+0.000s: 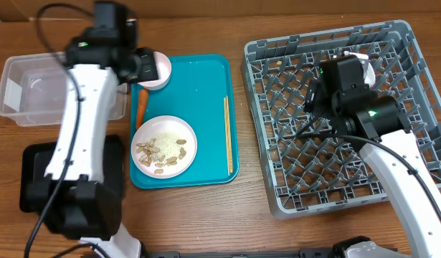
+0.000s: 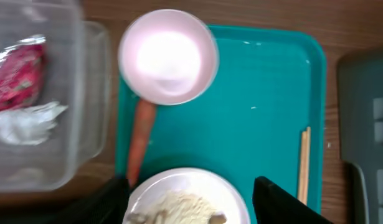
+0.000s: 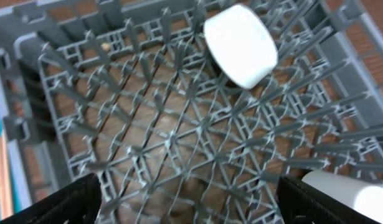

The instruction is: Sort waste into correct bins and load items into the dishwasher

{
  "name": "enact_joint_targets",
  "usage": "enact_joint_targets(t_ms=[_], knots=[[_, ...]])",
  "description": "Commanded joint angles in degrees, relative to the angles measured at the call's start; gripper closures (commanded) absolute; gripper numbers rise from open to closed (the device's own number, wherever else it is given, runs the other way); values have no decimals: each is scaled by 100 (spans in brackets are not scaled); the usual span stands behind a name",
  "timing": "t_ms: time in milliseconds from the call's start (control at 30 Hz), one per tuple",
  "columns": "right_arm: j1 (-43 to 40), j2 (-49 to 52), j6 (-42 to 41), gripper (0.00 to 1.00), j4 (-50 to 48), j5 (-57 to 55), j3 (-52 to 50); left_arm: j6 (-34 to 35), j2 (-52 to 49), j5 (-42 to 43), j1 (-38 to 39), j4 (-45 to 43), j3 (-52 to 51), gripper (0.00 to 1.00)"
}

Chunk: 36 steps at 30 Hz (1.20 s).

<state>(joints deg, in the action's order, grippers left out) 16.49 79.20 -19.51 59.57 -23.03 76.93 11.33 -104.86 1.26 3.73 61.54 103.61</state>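
I should move my right gripper aside first, because it is over the dish rack's free wires (image 1: 295, 80) next to the white cup. Then my left gripper should load the pale pink bowl (image 1: 160, 72).
My left gripper (image 2: 188, 206) hangs open above the teal tray, its dark fingers (image 2: 110, 202) on either side of the round white plate (image 2: 185, 199) of beige food scraps (image 1: 163, 149). An orange carrot (image 2: 140, 140) lies between the plate and the pale pink bowl (image 2: 168, 56). Thin chopsticks (image 2: 303, 163) lie along the tray's right side. The red wrapper (image 2: 20, 74) and the white tissue (image 2: 26, 121) sit in the clear tub (image 1: 19, 107). My right gripper (image 3: 188, 208) stands open and empty over the grey dish rack (image 1: 414, 86). A white cup (image 3: 241, 45) lies in the rack, apart from that gripper.
The black tray (image 1: 34, 186) sits at the front left, partly hidden by my left arm. A second white rounded item (image 3: 356, 194) shows in the rack beside my right gripper's right finger. The teal tray (image 1: 206, 86) lies between the tub and the rack.
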Motion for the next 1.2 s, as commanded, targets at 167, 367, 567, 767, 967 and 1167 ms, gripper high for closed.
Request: enact_joint_targets(t_ms=[167, 367, 567, 767, 967, 1167], knots=[[-535, -142, -68, 7, 310, 1443, 39, -664, -1539, -769, 435, -1268, 46, 32], [-1202, -142, -17, 8, 579, 1565, 39, -664, -2277, -763, 435, -1582, 46, 38], [-1272, -142, -2, 8, 675, 1563, 39, -664, -2538, -763, 437, -1757, 46, 55], [-1272, -142, -2, 8, 678, 1561, 39, -664, -2553, -748, 470, -1794, 48, 84], [-1274, -142, -2, 8, 671, 1462, 39, -669, -2549, -586, 654, -1578, 509, 96], [-1521, -142, -33, 9, 713, 1051, 39, -708, -2546, -466, 1047, -503, 1744, 96]])
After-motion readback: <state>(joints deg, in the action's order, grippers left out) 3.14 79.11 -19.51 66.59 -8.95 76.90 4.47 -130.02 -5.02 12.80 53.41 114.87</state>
